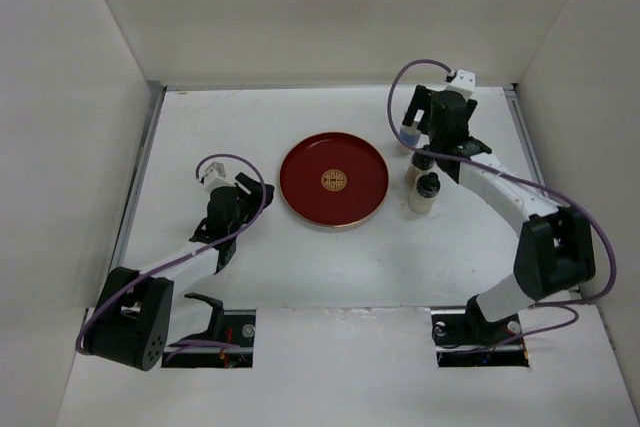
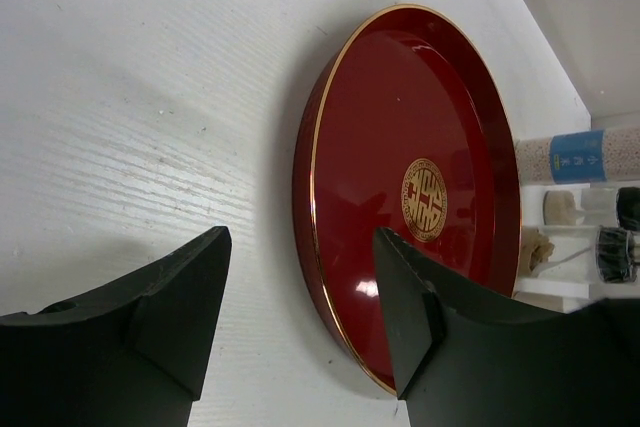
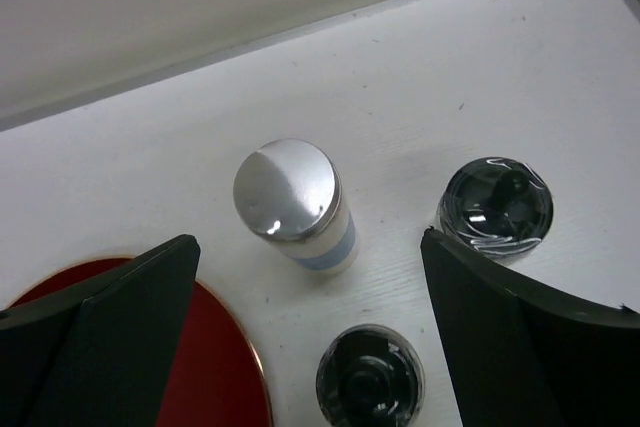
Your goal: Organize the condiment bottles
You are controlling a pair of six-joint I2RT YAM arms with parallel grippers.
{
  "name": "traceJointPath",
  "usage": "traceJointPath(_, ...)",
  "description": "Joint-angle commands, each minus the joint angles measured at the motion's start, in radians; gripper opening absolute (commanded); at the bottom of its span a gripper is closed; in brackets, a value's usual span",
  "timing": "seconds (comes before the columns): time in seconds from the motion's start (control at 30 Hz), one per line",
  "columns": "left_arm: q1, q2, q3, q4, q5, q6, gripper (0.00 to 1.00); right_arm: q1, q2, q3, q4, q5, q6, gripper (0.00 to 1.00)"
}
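A gap (image 3: 395, 217) lies between the white cylinder bottle and the black-capped shakers, so my right gripper should keep going down until its open fingers are on both sides of the shiny cap (image 3: 287, 190), and then close.
The white cylinder bottle (image 3: 290, 197) with a blue label and a shiny pale cap stands upright on the table between my right gripper's (image 3: 308, 243) open fingers, below them and untouched. Two black-capped shakers (image 3: 497, 205) (image 3: 370, 379) stand close by, just right of the red tray. From above, my right gripper (image 1: 424, 143) hovers over the cylinder (image 1: 408, 135) and the shakers (image 1: 424, 193). I cannot make out a third shaker. My left gripper (image 2: 300, 237) is open and empty, low at the tray's left rim, also seen in the top view (image 1: 258, 191).
The round red tray (image 1: 305, 162) with a gold emblem lies mid-table with nothing on it; it shows in the left wrist view (image 2: 400, 87) and the right wrist view (image 3: 215, 377). White walls enclose the table at the back and sides.
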Motion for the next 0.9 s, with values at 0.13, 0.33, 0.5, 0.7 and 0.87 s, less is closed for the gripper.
traceJointPath(0.13, 0.002, -0.011, -0.010, 0.065, 0.008, 0.002, 0.57, -0.069, 0.208, 0.207, -0.036, -0.094, 0.000, 1.00)
traceJointPath(0.33, 0.003, 0.006, -0.010, 0.078, 0.014, -0.001, 0.57, -0.065, 0.323, 0.281, -0.021, -0.106, -0.040, 1.00)
traceJointPath(0.5, 0.002, 0.009, -0.010, 0.083, 0.010, 0.001, 0.57, -0.060, 0.362, 0.298, -0.021, -0.109, -0.035, 1.00)
traceJointPath(0.7, 0.005, 0.012, -0.013, 0.088, 0.011, -0.004, 0.57, -0.040, 0.326, 0.258, 0.022, -0.095, -0.041, 1.00)
traceJointPath(0.87, 0.005, 0.011, -0.013, 0.089, 0.011, -0.004, 0.57, -0.038, 0.368, 0.288, -0.010, -0.109, -0.050, 0.91)
